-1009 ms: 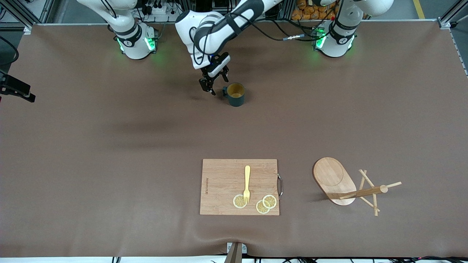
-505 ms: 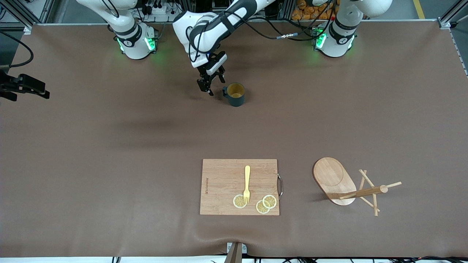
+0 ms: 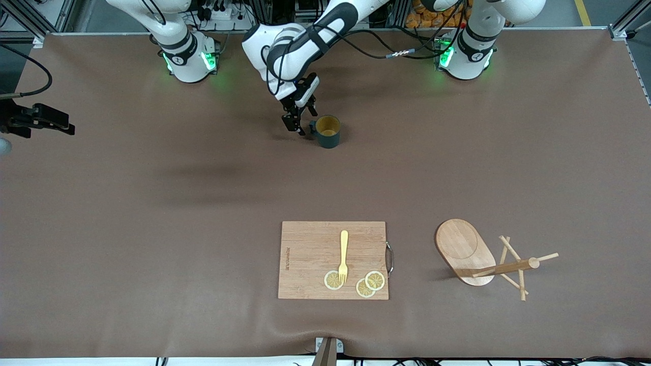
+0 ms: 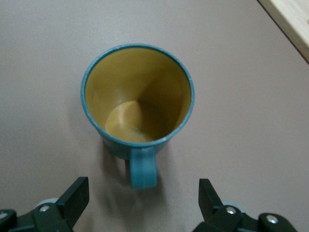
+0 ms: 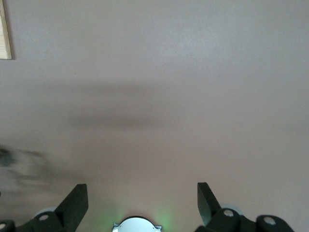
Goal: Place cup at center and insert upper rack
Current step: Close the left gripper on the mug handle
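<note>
The cup's tan bottom [image 4: 136,121] is plain to see under a crossing shadow, so I expect the cup to tip sideways empty when the robot turns it by its handle.
The cup [image 3: 328,131], dark teal with a tan inside, stands upright on the table near the robots' bases. Its handle [image 4: 143,169] points toward my left gripper [image 3: 300,121]. That gripper is open and low beside the cup; in the left wrist view [image 4: 144,194] the handle's end lies between the spread fingers, untouched. The upper rack [image 3: 503,267], a wooden mug tree, stands upright near the front camera at the left arm's end, oval base [image 3: 460,248] flat on the table. My right gripper [image 3: 61,124] is open and empty, high at the right arm's end.
A rectangular cutting board [image 3: 305,254] lies near the front camera, with a yellow fork [image 3: 344,254] and lemon slices [image 3: 333,280] on it. Its corner shows in the left wrist view [image 4: 289,19].
My left gripper has turned and moved in closer to the cup's handle. My right gripper has shifted slightly inward at the view's edge. The cup and rack have not moved.
</note>
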`<state>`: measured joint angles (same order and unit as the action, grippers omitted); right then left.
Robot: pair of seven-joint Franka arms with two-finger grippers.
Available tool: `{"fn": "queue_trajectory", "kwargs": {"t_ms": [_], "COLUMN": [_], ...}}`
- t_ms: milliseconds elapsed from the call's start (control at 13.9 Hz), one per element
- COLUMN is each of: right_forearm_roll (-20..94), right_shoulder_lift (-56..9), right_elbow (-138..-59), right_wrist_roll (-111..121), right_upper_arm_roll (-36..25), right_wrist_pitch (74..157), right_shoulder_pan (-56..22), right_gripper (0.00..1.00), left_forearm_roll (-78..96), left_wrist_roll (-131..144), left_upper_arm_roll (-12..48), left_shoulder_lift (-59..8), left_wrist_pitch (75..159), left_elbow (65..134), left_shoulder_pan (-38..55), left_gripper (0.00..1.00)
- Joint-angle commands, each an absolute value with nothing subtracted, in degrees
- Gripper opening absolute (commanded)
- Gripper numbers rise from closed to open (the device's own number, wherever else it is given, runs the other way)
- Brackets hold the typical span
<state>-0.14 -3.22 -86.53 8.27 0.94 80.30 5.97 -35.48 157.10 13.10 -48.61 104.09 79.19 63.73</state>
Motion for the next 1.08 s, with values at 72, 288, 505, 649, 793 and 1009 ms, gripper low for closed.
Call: {"fn": "queue_trajectory", "kwargs": {"t_ms": [72, 288, 505, 649, 793, 1009], "right_forearm_roll": [0.3, 0.3, 0.3, 0.3, 0.4, 0.4], "right_shoulder_lift": [-2.5, -2.5, -2.5, -2.5, -2.5, -2.5], "right_elbow": [-87.0, -86.9, -86.7, -86.7, -86.7, -86.7], "right_wrist_roll": [7.4, 7.4, 7.4, 7.4, 7.4, 7.4], "right_upper_arm_roll": [0.9, 0.9, 0.9, 0.9, 0.9, 0.9], "right_wrist_pitch": [79.8, 79.8, 79.9, 79.9, 79.9, 79.9], "right_shoulder_pan": [5.7, 5.7, 5.7, 5.7, 5.7, 5.7], "right_gripper": [1.0, 1.0, 1.0, 1.0, 1.0, 1.0], "left_forearm_roll": [-34.9, -34.7, -34.3, -33.9, -33.8, -33.1], "left_wrist_roll": [162.7, 163.6, 163.7, 165.7, 167.9, 168.2], "left_upper_arm_roll": [12.7, 12.7, 12.7, 12.7, 11.5, 11.4], "left_shoulder_lift": [-50.3, -50.9, -50.9, -51.0, -50.9, -50.9], "left_wrist_pitch": [102.7, 102.7, 102.7, 102.7, 102.7, 102.7], "left_elbow": [77.4, 77.3, 77.4, 77.6, 77.5, 77.7], "left_shoulder_pan": [64.5, 64.3, 64.2, 64.1, 64.2, 64.2], "left_gripper": [0.91, 0.88, 0.79, 0.76, 0.74, 0.61]}}
